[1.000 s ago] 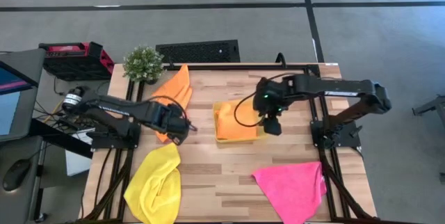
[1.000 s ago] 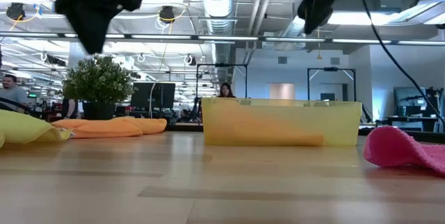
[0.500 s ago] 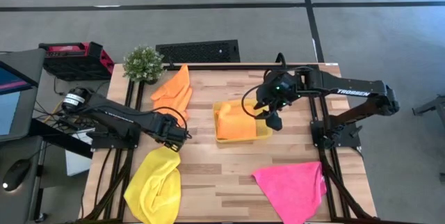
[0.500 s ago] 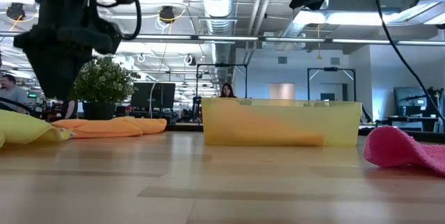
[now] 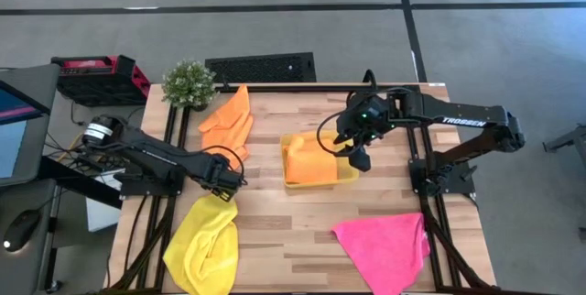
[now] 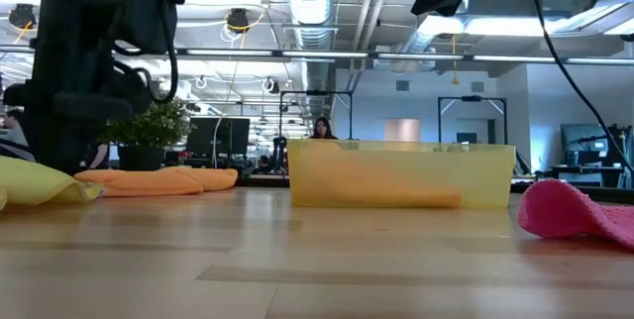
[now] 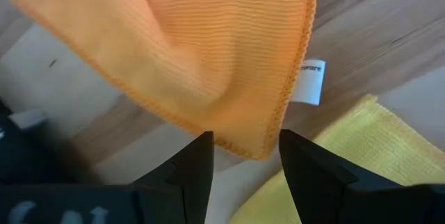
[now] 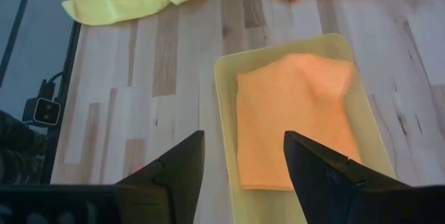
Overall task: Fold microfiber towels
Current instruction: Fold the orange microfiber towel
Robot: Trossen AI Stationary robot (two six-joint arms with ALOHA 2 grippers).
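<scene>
The white label (image 7: 309,82) sticks out from beneath the orange towel's stitched edge (image 7: 292,78), so I expect the label to come along when the robot lifts the towel's corner.
An orange towel (image 5: 229,119) lies spread at the far left of the table, its near corner (image 7: 245,147) with a white label (image 7: 311,82) beside it. My left gripper (image 7: 243,163) points down, low over that corner, open, with one finger on either side of it. A yellow towel (image 5: 203,236) lies crumpled at the near left and a pink towel (image 5: 385,245) at the near right. A folded orange towel (image 8: 292,123) lies in the yellow tray (image 5: 351,178). My right gripper (image 5: 359,159) hangs open above the tray, holding nothing.
A potted plant (image 5: 189,82) stands at the far left corner, beyond the orange towel. The yellow towel's edge (image 7: 341,147) lies close beside my left gripper. Bare wood shows along the table's middle between the tray and the near towels.
My left gripper has come down from well above the table to just over the orange towel's near corner, shifting slightly toward the left edge, and has stayed open. My right gripper has risen a little above the tray, then kept still.
</scene>
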